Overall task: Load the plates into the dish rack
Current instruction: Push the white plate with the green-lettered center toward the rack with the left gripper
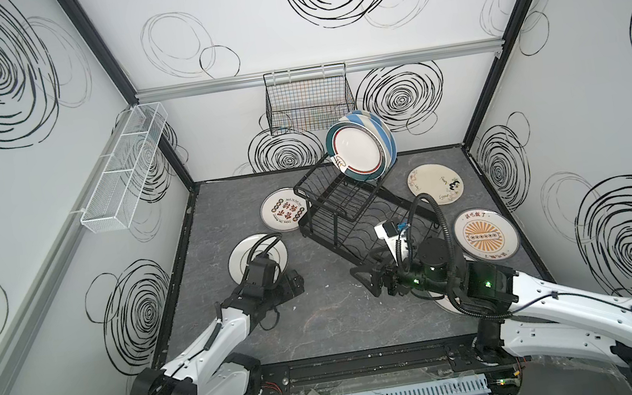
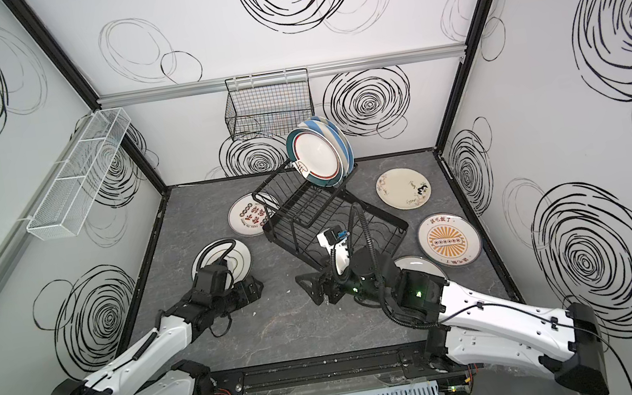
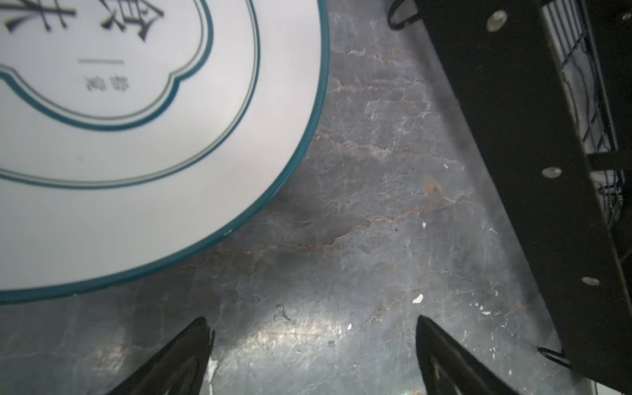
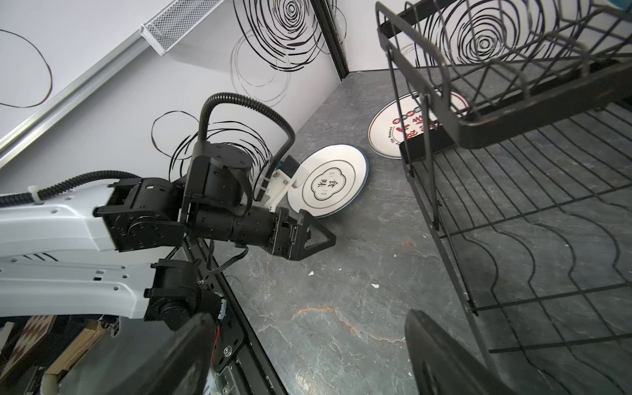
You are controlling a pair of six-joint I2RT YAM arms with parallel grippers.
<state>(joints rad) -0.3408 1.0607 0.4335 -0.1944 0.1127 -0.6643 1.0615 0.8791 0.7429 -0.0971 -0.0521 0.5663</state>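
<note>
The cloud-emblem plate [image 1: 242,257] is too far away from my right gripper, so my left gripper should first slide the plate into the open space [image 1: 329,291] next to my right gripper.
The black wire dish rack [image 1: 343,207] [image 2: 309,218] stands mid-table. On its upper shelf a white plate with a teal and red rim [image 1: 358,152] stands on edge, with blue-striped plates [image 1: 382,130] behind it. A teal-rimmed cloud-emblem plate [image 3: 136,154] [image 4: 333,179] lies flat left of the rack. My left gripper [image 3: 313,325] [image 1: 295,285] hangs open and empty low over the table, just beside that plate's rim. My right gripper [image 4: 307,316] [image 1: 370,283] is open and empty by the rack's near corner.
Other plates lie flat: a red-character one [image 1: 280,210] behind the rack's left end, a floral cream one [image 1: 434,184], an orange sunburst one [image 1: 485,235], and one half hidden under the right arm [image 2: 418,264]. A black grid basket [image 1: 309,98] and a white mesh basket [image 1: 125,166] hang on the walls.
</note>
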